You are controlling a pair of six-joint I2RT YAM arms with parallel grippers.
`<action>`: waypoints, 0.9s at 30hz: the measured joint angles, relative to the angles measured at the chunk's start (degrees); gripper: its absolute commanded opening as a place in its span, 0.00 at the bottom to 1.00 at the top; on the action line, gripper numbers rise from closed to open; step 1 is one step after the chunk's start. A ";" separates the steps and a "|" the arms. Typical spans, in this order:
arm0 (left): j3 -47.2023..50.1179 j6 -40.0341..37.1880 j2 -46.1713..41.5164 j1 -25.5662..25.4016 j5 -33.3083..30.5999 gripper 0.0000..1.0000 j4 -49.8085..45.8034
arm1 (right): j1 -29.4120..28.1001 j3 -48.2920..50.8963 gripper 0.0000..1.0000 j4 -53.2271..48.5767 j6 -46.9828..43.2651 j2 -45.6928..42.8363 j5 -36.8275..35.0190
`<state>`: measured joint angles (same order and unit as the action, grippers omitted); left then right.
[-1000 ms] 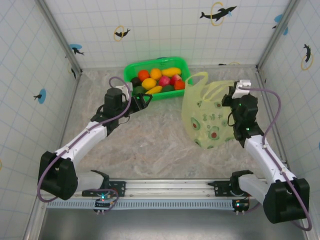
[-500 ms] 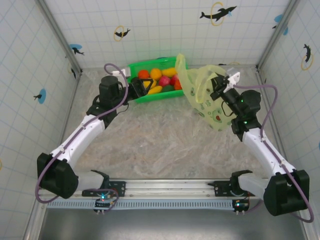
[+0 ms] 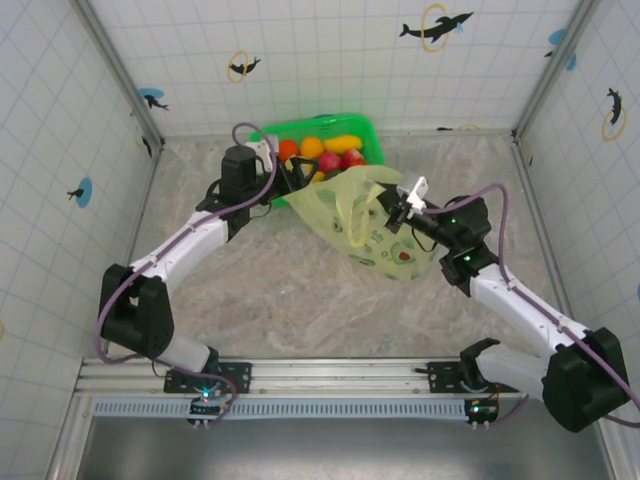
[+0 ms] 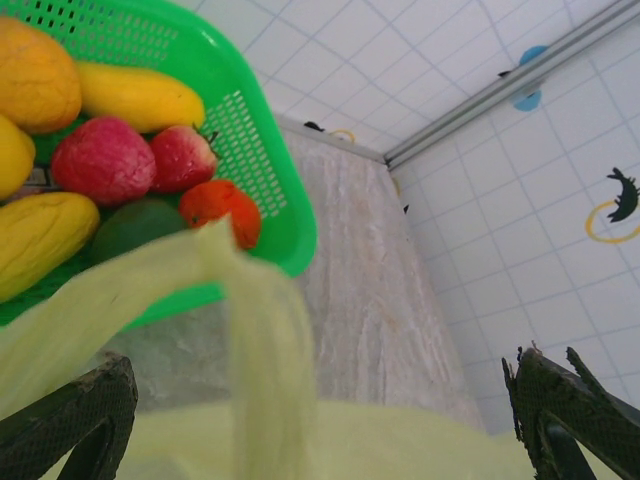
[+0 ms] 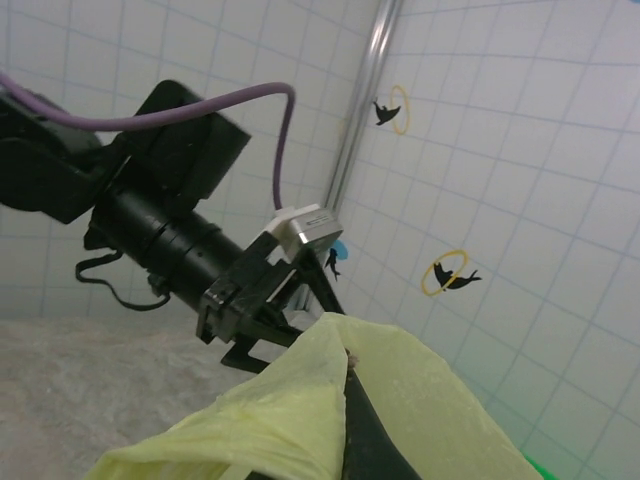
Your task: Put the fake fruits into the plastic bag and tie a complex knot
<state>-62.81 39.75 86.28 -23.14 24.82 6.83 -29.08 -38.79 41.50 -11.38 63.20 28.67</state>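
The plastic bag's film extends over the green basket's front rim, so my grippers should first pull the bag back and bring it down onto the clear marbled space.
The plastic bag, thin yellow-green film with printed spots, hangs stretched between my two grippers in front of the basket. My right gripper is shut on the bag's upper film, which is pinched at its dark fingers. My left gripper stands open at the bag's left end, its fingers wide apart. Bag film and a handle strip lie between them, blurred. The fake fruits, orange, yellow, pink, red and dark green, lie in the green basket.
The green basket's rim is close behind my left gripper. Tiled walls enclose the marbled table on three sides, with metal corner posts. The left arm's wrist faces the right wrist camera at short range.
My right arm has carried the bag left and up, from the right wall to the middle by the basket. My left gripper has moved right to meet it and stayed open.
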 measured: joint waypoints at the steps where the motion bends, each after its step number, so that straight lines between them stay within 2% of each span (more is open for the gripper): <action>1: 0.42 0.24 -0.22 0.04 -0.22 0.95 0.09 | -0.96 0.55 0.04 -0.24 -0.98 -0.09 -0.24; 6: 3.37 1.11 -1.86 0.52 -1.38 0.85 0.44 | -2.75 2.12 0.03 -1.27 -4.00 -1.29 -1.07; 8: 3.43 1.44 -1.86 0.76 -1.31 0.75 0.55 | -2.82 2.12 0.03 -1.40 -4.66 -1.75 -1.46; 9: 3.48 1.88 -1.86 0.98 -1.07 0.68 0.68 | -2.84 2.14 0.02 -1.44 -4.94 -1.97 -1.64; 13: 4.07 4.04 -1.70 2.32 1.20 0.25 2.78 | -2.84 2.14 0.02 -1.42 -5.62 -2.38 -1.99; 16: 4.07 5.31 -1.66 3.30 2.71 0.04 4.92 | -2.47 2.14 0.03 -1.49 -5.60 -2.36 -2.01; 17: 4.07 5.29 -1.75 3.34 2.97 0.00 5.53 | -2.19 2.14 0.02 -1.49 -5.35 -2.34 -2.03; 20: 4.07 5.27 -3.04 3.37 3.50 0.00 7.10 | -0.31 2.14 0.03 -0.55 -3.34 -1.75 -2.93; 24: 4.07 4.00 -7.80 3.32 3.78 0.00 9.16 | 1.95 2.14 0.04 2.16 1.60 0.33 -9.11; 27: 4.35 1.66 -12.70 3.32 4.55 0.00 12.09 | 4.48 2.43 0.09 6.93 8.28 1.84 -13.86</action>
<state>-58.46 41.41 73.58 -19.81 29.36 18.92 -24.60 -36.36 48.42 -3.09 65.04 14.81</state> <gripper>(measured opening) 0.047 0.070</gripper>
